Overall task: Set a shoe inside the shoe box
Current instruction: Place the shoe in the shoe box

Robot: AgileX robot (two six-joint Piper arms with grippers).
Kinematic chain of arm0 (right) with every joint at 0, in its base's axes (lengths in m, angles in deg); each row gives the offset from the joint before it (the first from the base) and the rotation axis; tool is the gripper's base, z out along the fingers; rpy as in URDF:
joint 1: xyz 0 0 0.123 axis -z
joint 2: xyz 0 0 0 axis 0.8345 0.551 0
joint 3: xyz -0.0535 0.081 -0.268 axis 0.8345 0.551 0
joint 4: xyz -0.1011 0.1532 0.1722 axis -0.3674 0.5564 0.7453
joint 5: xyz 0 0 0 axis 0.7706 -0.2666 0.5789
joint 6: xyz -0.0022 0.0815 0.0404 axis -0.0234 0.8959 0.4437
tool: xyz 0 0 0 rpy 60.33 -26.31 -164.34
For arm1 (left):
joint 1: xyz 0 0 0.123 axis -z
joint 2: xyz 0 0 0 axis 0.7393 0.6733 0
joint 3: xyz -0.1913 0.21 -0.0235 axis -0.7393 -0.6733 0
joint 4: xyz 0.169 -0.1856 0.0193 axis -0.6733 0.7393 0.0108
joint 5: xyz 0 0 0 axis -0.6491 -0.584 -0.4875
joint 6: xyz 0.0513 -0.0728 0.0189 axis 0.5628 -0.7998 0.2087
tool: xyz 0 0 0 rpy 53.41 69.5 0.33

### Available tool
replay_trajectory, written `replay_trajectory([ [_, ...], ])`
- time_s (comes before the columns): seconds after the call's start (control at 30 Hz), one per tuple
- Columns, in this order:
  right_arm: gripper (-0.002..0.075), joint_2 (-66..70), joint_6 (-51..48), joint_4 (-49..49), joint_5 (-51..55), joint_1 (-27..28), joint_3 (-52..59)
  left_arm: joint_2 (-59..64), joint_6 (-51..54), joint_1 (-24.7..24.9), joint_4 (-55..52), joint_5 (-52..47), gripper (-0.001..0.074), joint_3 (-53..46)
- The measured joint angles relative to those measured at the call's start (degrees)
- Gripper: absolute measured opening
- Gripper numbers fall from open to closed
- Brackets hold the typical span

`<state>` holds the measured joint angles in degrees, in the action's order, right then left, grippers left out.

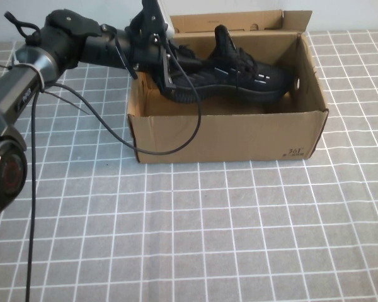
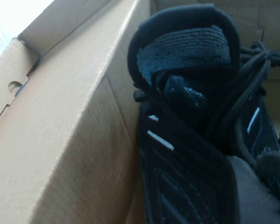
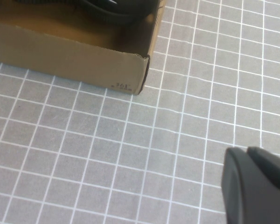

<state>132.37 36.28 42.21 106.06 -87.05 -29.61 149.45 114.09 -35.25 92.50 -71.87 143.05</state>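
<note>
The shoe is tilted with its raised heel (image 1: 179, 92) in my left gripper, so next I let the heel go onto the box's bottom (image 1: 154, 105), then settle it from behind.
The black mesh shoe (image 1: 239, 78) lies inside the open brown shoe box (image 1: 227, 135), toe toward the right end and heel raised at the left end. My left gripper (image 1: 167, 70) reaches over the box's left wall and is shut on the shoe's heel collar. In the left wrist view the shoe (image 2: 186, 140) fills the frame beside the box wall (image 2: 74, 140), with one grey finger (image 2: 252, 196) against its side. My right gripper (image 3: 254, 186) is shut and empty over the mat, off the box's near right corner (image 3: 130, 70); it is outside the high view.
The box's hinged lid (image 1: 239, 22) stands open at the back. A grey mat with a white grid (image 1: 208, 239) covers the table. The left arm's cable (image 1: 176, 145) loops down over the box's front wall.
</note>
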Motion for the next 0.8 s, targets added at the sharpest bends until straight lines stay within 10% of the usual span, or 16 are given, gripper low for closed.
replay_trajectory([
  [0.43, -0.0016, 0.0, 0.0, 0.0, 0.0, 0.0, 0.0, 1.0, 1.7, 0.1, 0.0, 1.2, 0.0037, 0.0],
  [0.8, -0.0016, 0.0, 0.0, 0.2, 0.0, 0.0, 0.0, 0.4, -16.2, 0.1, -0.8, 7.0, 0.0391, 0.3],
])
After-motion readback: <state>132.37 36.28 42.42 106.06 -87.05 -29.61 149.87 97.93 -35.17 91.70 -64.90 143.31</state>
